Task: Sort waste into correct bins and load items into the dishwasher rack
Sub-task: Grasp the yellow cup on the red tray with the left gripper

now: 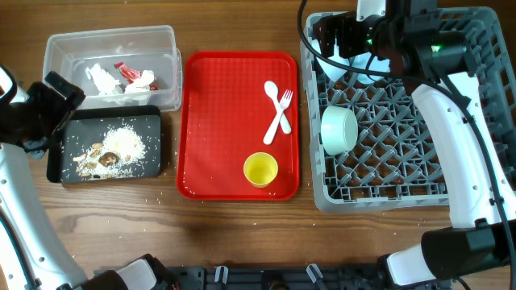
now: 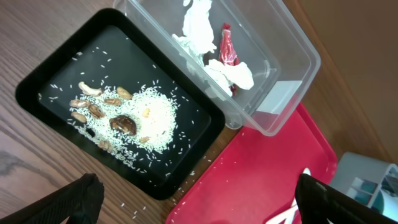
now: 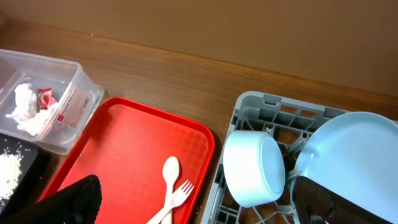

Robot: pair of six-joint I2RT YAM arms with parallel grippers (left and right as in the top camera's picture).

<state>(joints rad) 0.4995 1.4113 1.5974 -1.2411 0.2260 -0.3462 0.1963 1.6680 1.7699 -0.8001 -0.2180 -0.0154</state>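
Observation:
The rack [image 1: 379, 149] is on my right gripper's side, beyond the yellow cup [image 1: 260, 169]. My left gripper should pick up the cup and pass it to my right gripper.
The grey dishwasher rack [image 1: 387, 189] stands at the right. One pale bowl [image 1: 339, 129] lies on its side in it. A second bowl [image 3: 252, 168] and the pale blue plate [image 3: 354, 149] stand in its far left corner, mostly under my right arm in the overhead view. My right gripper [image 1: 330, 36] [image 3: 202, 208] hovers open and empty over that corner. The white spoon [image 1: 272, 90], fork [image 1: 282, 113] and yellow cup [image 1: 260, 169] lie on the red tray [image 1: 218, 121]. The clear tub [image 1: 165, 48] holds wrappers [image 1: 121, 78]. The black tray [image 1: 153, 121] holds scraps and rice [image 1: 109, 151]. My left gripper [image 1: 56, 93] [image 2: 208, 208] is open and empty above the black tray.
Loose rice grains lie on the wood round the black tray [image 2: 205, 130] and on the red tray's left part [image 2: 267, 174]. The tub [image 2: 292, 68] touches the black tray's far side. A narrow strip of bare wood separates the red tray [image 3: 124, 155] from the rack [image 3: 249, 109].

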